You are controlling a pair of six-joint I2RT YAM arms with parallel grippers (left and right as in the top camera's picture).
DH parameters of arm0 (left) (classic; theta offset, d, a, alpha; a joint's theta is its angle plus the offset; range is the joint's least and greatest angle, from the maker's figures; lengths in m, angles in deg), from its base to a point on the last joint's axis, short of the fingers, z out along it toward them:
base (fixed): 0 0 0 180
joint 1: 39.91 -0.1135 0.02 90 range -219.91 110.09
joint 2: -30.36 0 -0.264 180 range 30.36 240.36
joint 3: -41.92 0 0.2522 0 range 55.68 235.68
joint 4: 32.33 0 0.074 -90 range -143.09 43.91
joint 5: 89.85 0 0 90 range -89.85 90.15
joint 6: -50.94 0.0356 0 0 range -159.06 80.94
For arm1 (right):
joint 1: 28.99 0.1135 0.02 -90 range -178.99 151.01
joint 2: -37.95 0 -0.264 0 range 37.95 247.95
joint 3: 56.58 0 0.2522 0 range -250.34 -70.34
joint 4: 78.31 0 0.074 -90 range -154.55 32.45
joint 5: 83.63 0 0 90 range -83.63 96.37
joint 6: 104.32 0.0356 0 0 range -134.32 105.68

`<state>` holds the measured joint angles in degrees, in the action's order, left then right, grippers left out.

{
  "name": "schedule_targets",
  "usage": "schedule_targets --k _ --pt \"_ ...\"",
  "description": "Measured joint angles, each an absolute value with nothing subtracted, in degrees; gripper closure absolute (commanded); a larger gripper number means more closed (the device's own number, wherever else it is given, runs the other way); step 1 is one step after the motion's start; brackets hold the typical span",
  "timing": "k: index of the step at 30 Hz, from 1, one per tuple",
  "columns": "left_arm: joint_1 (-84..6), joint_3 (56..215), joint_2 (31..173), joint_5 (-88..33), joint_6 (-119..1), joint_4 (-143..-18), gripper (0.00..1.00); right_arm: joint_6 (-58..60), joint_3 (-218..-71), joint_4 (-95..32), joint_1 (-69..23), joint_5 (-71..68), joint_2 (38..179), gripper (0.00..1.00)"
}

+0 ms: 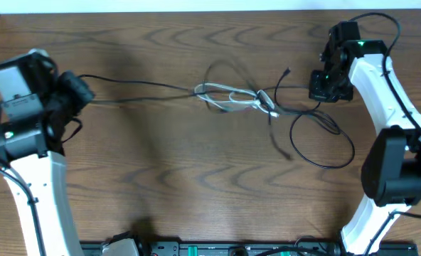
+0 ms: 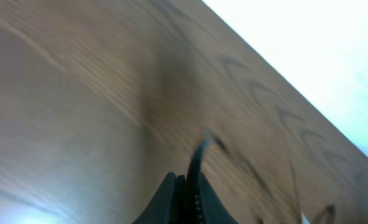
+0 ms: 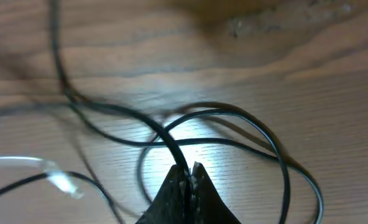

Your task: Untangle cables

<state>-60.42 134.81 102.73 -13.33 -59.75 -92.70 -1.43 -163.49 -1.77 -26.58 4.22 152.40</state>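
The taut black cable is pulling the tangle (image 1: 264,102) tight around the white cable (image 1: 228,89). Next, I open both grippers and pull the white cable up with my right gripper.
Thin black cables (image 1: 296,124) and a short white cable (image 1: 233,96) form a small tangle at the table's middle right. One black cable (image 1: 139,84) runs taut left from the tangle to my left gripper (image 1: 82,89). That gripper (image 2: 187,180) is shut on the black cable (image 2: 199,155). My right gripper (image 1: 317,89) sits just right of the tangle. In the right wrist view it (image 3: 189,171) is shut on a black cable (image 3: 171,143) above loops (image 3: 277,149) on the wood; the white cable's end (image 3: 63,180) lies at lower left.
The wooden table (image 1: 161,163) ends at a white back edge (image 1: 196,6). A black rail with connectors (image 1: 217,249) runs along the front edge between the two arm bases.
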Motion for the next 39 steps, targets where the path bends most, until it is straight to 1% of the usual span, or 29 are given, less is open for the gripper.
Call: schedule_targets --k 5,8,9,10,11,12,13,15,18,19,22,24,26,31,33,35,38,39 --pt "-66.3 134.8 102.7 -13.0 -58.3 -93.6 0.93 -0.5 -163.5 -0.9 -31.6 6.5 156.2 0.99" --pt "-67.2 134.8 103.1 -13.2 -58.1 -94.3 0.93 -1.5 -163.3 -0.4 -35.4 4.2 158.2 0.99" --pt "-67.2 134.8 103.4 -13.7 -57.9 -94.6 0.93 -2.5 -163.2 -0.3 -36.3 2.8 158.5 0.97" --pt "-67.0 134.8 103.7 -14.4 -57.5 -94.8 0.93 -4.1 -163.1 -0.2 -36.9 0.7 158.6 0.90" --pt "-66.7 134.8 104.2 -15.3 -56.8 -94.8 0.92 -6.0 -163.1 -0.3 -37.2 -1.7 158.6 0.80" --pt "-66.2 134.8 104.7 -16.2 -56.5 -94.8 0.93 -8.2 -163.1 -0.3 -37.1 -4.3 158.5 0.65" --pt "-65.5 134.8 105.3 -17.1 -56.0 -94.8 0.93 -9.8 -163.2 -0.2 -36.8 -6.2 158.4 0.53" --pt "-63.9 134.8 106.4 -18.4 -55.3 -94.8 0.93 -13.1 -163.2 -0.1 -35.8 -9.5 158.4 0.37" --pt "-60.4 134.8 107.5 -19.7 -54.0 -94.8 0.92 -16.6 -164.0 1.1 -33.9 -12.9 158.0 0.26" --pt "-59.1 134.8 107.7 -20.1 -53.7 -94.8 0.90 -17.5 -164.5 1.2 -33.2 -14.0 157.4 0.26" --pt "-55.5 134.8 107.7 -21.6 -52.9 -94.4 0.55 -19.6 -165.8 0.6 -31.6 -17.0 154.9 0.22" --pt "-53.1 134.8 107.7 -23.1 -52.4 -93.6 0.41 -20.6 -166.5 -0.1 -30.4 -18.3 152.6 0.21" --pt "-50.7 134.8 107.8 -24.1 -52.3 -93.2 0.37 -21.7 -167.1 -0.7 -28.7 -19.1 150.9 0.21" --pt "-46.8 134.8 109.2 -25.5 -52.3 -92.5 0.36 -22.4 -167.6 -0.8 -23.7 -16.9 150.8 0.22" --pt "-46.6 134.8 110.4 -25.5 -52.6 -92.5 0.29 -20.7 -167.6 -0.8 -21.8 -13.1 151.5 0.22" --pt "-46.6 134.8 111.8 -25.5 -52.8 -92.6 0.23 -18.0 -167.5 -0.9 -20.9 -8.0 152.2 0.20" --pt "-46.7 134.8 113.5 -25.4 -52.9 -92.5 0.21 -14.2 -167.5 -1.4 -20.9 -0.7 152.4 0.14" --pt "-46.7 134.8 113.7 -25.3 -52.9 -92.5 0.20 -13.6 -167.6 -1.6 -21.1 0.6 152.4 0.14"
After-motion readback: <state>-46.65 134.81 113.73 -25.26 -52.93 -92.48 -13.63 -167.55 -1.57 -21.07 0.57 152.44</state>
